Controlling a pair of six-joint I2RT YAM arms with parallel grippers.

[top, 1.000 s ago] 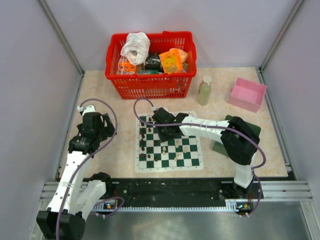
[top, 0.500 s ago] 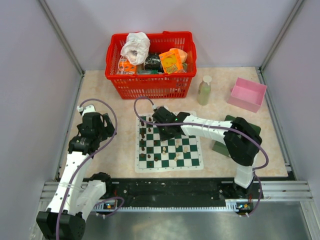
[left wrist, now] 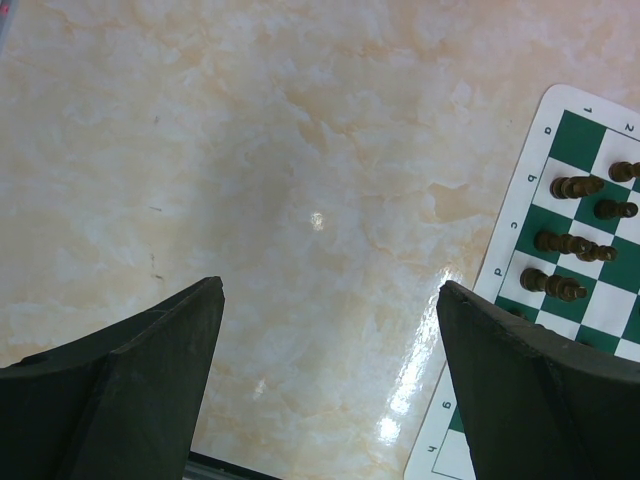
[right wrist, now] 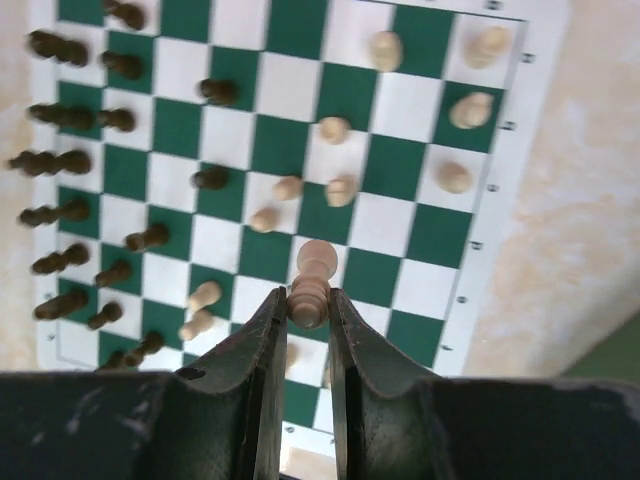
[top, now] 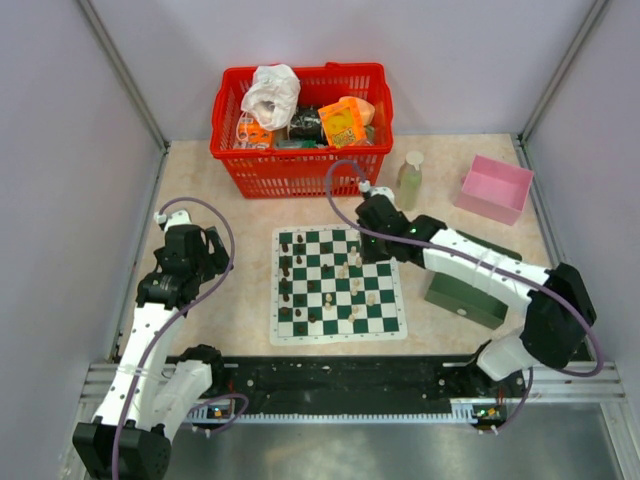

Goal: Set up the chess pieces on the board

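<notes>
I can see the cream piece upright (right wrist: 317, 262) and the board's green edge square (right wrist: 438, 236) empty beside the row of cream pieces. My right gripper should keep going there, lower the piece and let go of it.
The board (top: 338, 334) lies flat in the middle of the table. Dark brown chess pieces (top: 287, 285) stand along its left columns, and cream ones (top: 352, 292) are scattered over its right half. My right gripper (top: 368, 250) hangs over the board's far right part. In the right wrist view it (right wrist: 307, 295) is shut on a cream piece (right wrist: 314, 268), held above the board (right wrist: 400, 215). My left gripper (top: 205, 250) is open over bare table left of the board. In the left wrist view it (left wrist: 330, 288) holds nothing, and the board's edge (left wrist: 575, 150) shows at right.
A red basket (top: 300, 160) full of goods stands at the back. A pale green bottle (top: 408, 180) and a pink box (top: 495, 188) stand back right. A dark green box (top: 470, 292) lies right of the board, under the right arm.
My right arm has swung from the board's middle to its far right, and its jaws have closed on the cream piece. The left arm has not moved.
</notes>
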